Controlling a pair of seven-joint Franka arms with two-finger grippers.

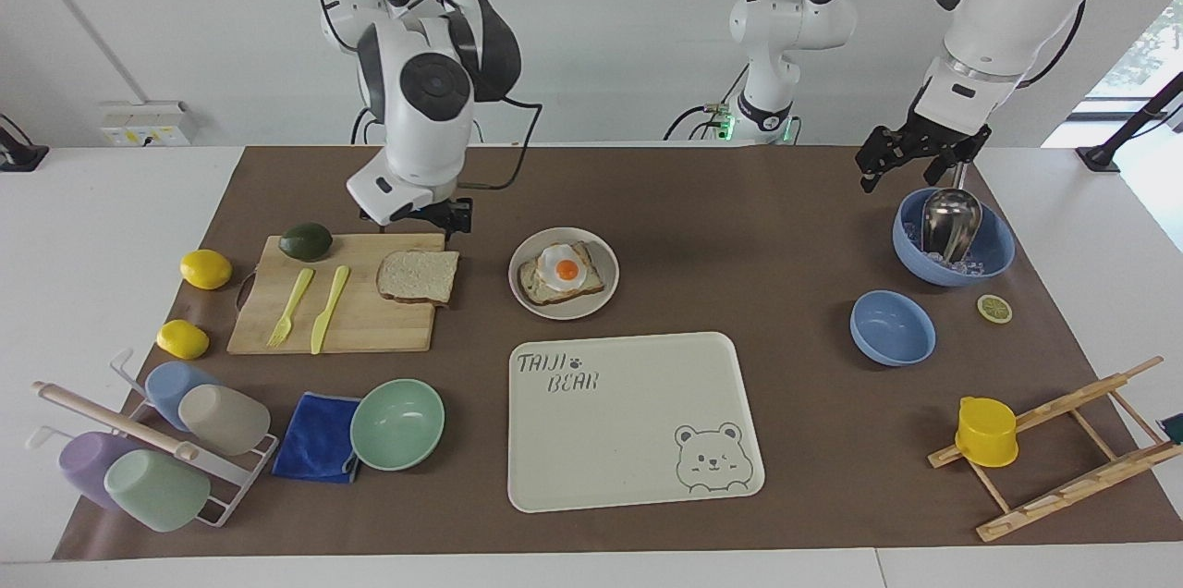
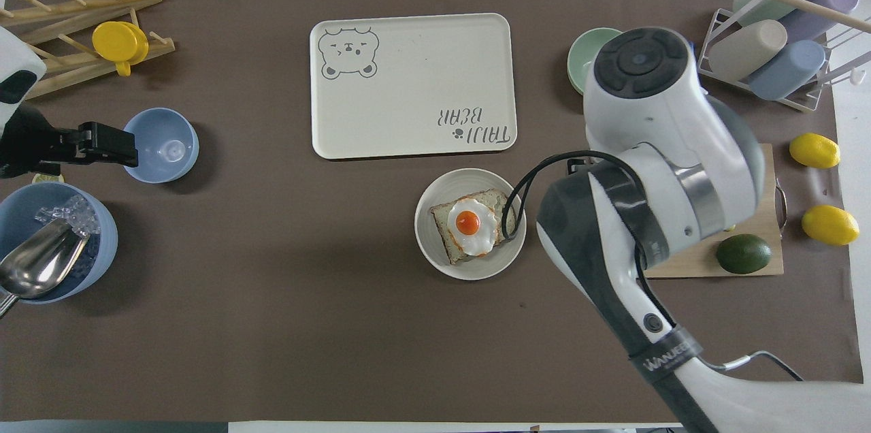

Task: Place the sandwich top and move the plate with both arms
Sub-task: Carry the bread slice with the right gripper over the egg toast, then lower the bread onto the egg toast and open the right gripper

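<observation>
My right gripper should keep going toward the sandwich top [image 1: 418, 276], which sticks out past the cutting board toward the plate. It should keep moving to that overhanging rim [image 1: 451, 275] until its fingers are on both sides of it.
The sandwich top [image 1: 418, 275], a plain bread slice, lies on the wooden cutting board [image 1: 277, 329] at the end nearest the plate. The beige plate [image 1: 564, 309] beside the board holds a toast with a fried egg [image 1: 562, 272]; plate [image 2: 430, 242] and egg toast [image 2: 471, 224] also show in the overhead view. My right gripper [image 1: 450, 220] hangs well above the bread, mostly hidden under its wrist. In the overhead view the right arm hides the bread. My left gripper [image 1: 910, 158] waits open above the blue ice bowl [image 1: 993, 255].
An avocado [image 1: 305, 240], a yellow fork and a knife lie on the board; two lemons [image 1: 205, 269] lie beside it. The bear tray [image 1: 628, 422] lies farther from the robots than the plate. A mint bowl [image 1: 397, 423], blue cloth, cup rack, small blue bowl [image 1: 892, 327] and wooden rack stand around.
</observation>
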